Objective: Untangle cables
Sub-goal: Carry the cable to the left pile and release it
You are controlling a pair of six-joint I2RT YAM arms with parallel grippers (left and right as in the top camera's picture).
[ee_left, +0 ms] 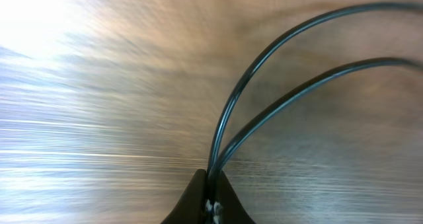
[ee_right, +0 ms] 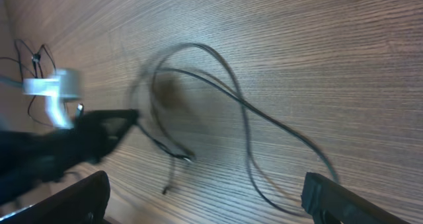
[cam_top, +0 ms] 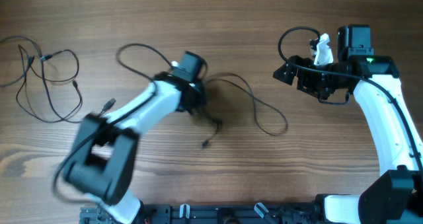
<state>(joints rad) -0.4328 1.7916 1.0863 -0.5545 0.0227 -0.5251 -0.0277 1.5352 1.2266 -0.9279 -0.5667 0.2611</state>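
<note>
My left gripper keeps carrying both held parts of the thin cable until they get to the second cable's side and then lets go, because the thin black cable is clear of the second black cable.
A thin black cable lies in loose loops at the table's middle, with a plug tip near the front. My left gripper is shut on two strands of this cable, which rise from its closed fingers. A second black cable lies in loose loops at the far left. My right gripper is open and empty, above the table to the right of the middle cable; its view shows the cable's loops between its wide-apart fingers.
The wooden table carries only the cables. A thicker black wire loops off the right arm near a white fitting. The arm bases stand along the front edge.
</note>
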